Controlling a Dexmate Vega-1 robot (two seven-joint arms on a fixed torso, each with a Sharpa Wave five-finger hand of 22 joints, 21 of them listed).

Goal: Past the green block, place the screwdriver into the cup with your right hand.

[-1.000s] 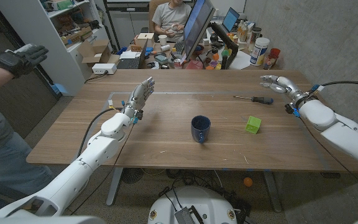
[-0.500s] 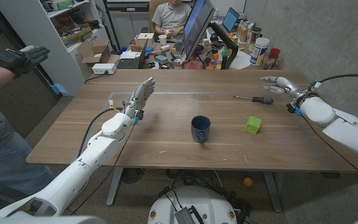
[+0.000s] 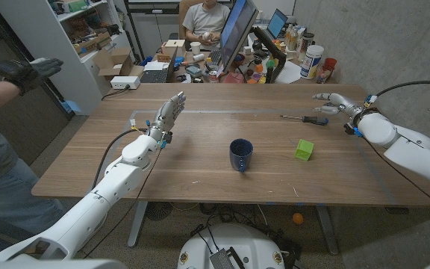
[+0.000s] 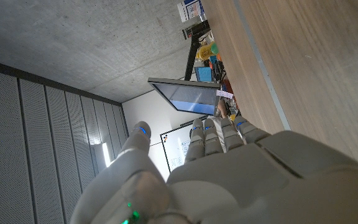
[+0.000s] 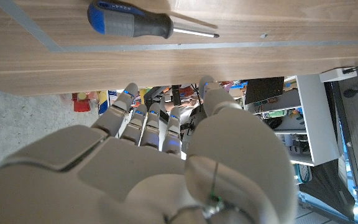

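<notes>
The screwdriver seems longer than the dark blue cup [image 3: 240,155]. I expect the screwdriver's handle [image 3: 316,120] to lean out over the cup's rim when I lower the screwdriver in.
A screwdriver [image 3: 305,118] with a black and blue handle lies on the table at the far right; it shows at the top of the right wrist view. My right hand [image 3: 333,102] hovers just right of it, fingers apart, holding nothing. The dark blue cup [image 3: 240,155] stands upright near the table's middle. A green block [image 3: 304,149] sits to the cup's right, nearer me than the screwdriver. My left hand [image 3: 169,115] is raised over the left half of the table, fingers straight and empty; its palm [image 4: 229,174] shows in the left wrist view.
A cluttered desk [image 3: 252,67] with a monitor, bottles and boxes stands behind the far edge, with a seated person [image 3: 206,19]. At picture left a person's gloved hand [image 3: 27,71] is raised. A pale tape line [image 3: 200,112] runs along the far side of the table.
My right hand has come lower and a little toward the screwdriver. The left hand, cup and block have not moved.
</notes>
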